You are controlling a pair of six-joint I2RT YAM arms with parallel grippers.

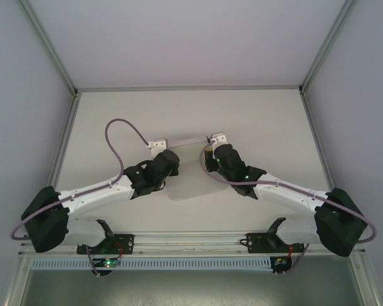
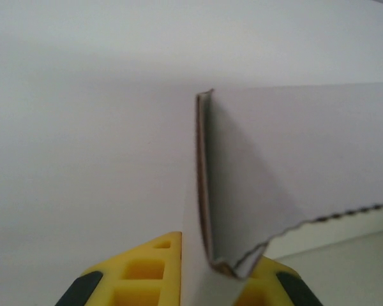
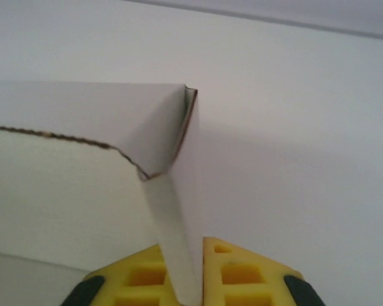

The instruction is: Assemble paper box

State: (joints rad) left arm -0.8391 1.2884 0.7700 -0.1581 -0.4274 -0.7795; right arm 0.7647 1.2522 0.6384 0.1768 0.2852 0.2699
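My left gripper needs to turn the box, lid to the far side (image 1: 186, 122), while my right gripper releases it, because the paper box's lid (image 1: 193, 187) lies toward my arms.
The paper box (image 1: 190, 182) is a white paperboard sheet lying flat mid-table, its far edge folded up as a low wall between the two grippers. My left gripper (image 1: 158, 145) holds the wall's left end. In the left wrist view the yellow fingers (image 2: 147, 271) of this gripper (image 2: 210, 280) pinch an upright side flap of the box (image 2: 293, 159). My right gripper (image 1: 216, 138) holds the right end. In the right wrist view it (image 3: 188, 280) is closed on a narrow upright flap of the box (image 3: 83, 115), which rests against the left finger, with a sliver of space at the right finger (image 3: 242, 274).
White enclosure walls (image 1: 32, 95) stand at the left, right and back of the table (image 1: 255, 115). A purple cable (image 1: 118, 137) loops above the left arm. An aluminium rail (image 1: 191, 239) runs along the near edge by the arm bases.
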